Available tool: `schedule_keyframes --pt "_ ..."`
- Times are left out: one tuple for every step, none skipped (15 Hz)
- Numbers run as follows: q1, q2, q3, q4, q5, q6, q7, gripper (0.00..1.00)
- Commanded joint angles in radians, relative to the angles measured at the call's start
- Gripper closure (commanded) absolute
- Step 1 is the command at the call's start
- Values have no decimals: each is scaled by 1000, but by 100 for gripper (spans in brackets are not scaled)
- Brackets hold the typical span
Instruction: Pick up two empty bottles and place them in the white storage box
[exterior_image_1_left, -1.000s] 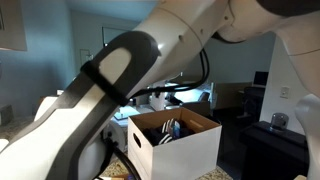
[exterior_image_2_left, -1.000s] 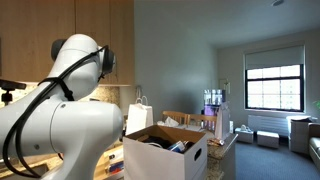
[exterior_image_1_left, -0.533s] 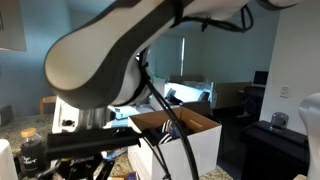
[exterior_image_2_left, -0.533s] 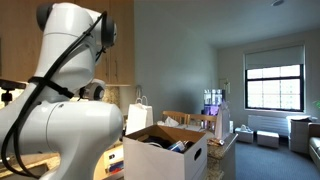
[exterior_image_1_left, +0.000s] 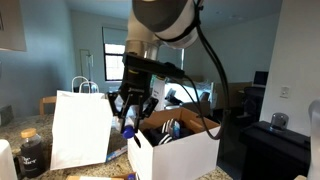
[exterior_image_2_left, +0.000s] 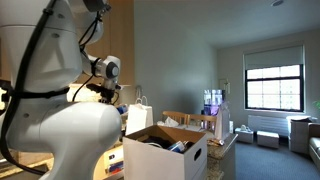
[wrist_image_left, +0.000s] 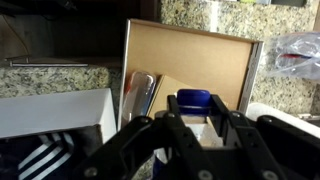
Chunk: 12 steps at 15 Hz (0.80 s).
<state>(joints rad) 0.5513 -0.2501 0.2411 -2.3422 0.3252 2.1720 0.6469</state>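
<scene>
I can see the blue-capped bottle (exterior_image_1_left: 128, 132) hanging beside the open white storage box. My gripper keeps going over the box's rim and lets go of the bottle above the dark items (exterior_image_1_left: 170, 130).
My gripper (exterior_image_1_left: 128, 116) hangs beside the white storage box (exterior_image_1_left: 185, 152), which also shows in the other exterior view (exterior_image_2_left: 160, 160). In the wrist view the jaws (wrist_image_left: 196, 128) are shut on a clear bottle with a blue cap (wrist_image_left: 194, 100). Its cap points toward the brown inside of a shallow cardboard tray. The blue cap shows under the fingers in an exterior view (exterior_image_1_left: 127, 128). A second bottle (wrist_image_left: 139, 96) lies inside the tray. Dark items lie in the box (exterior_image_1_left: 170, 129).
A white paper shopping bag (exterior_image_1_left: 79, 130) with loop handles stands next to the box, also seen behind it (exterior_image_2_left: 139, 117). A dark jar (exterior_image_1_left: 32, 151) stands on the granite counter (wrist_image_left: 50, 78). A crumpled plastic bag (wrist_image_left: 299, 55) lies beyond the box.
The arm has swung clear of the camera. The gripper, out of sight before, now hangs beside the box with the bottle in it.
</scene>
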Motion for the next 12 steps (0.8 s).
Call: schedule_keyframes --pt "-132 -252 6 -158 69 4 1 85" --pt "-165 -309 -5 -190 77 -1 3 86" --pt "-204 -367 -12 -219 66 -11 16 86" --pt "-238 -424 -31 -249 75 -24 15 86" --pt "-273 -474 -52 -277 77 -40 15 86" --pt "-307 -515 -73 -302 82 -50 11 86" --pt "-340 -541 -90 -319 90 -38 5 86" --pt "-368 -562 -101 -335 103 -23 11 40" --pt "-387 -574 -94 -348 127 14 27 38" --pt "-406 -583 -84 -361 153 42 46 33" --pt "-419 -586 -62 -367 176 72 70 27" --pt "-421 -586 -48 -374 199 92 81 20"
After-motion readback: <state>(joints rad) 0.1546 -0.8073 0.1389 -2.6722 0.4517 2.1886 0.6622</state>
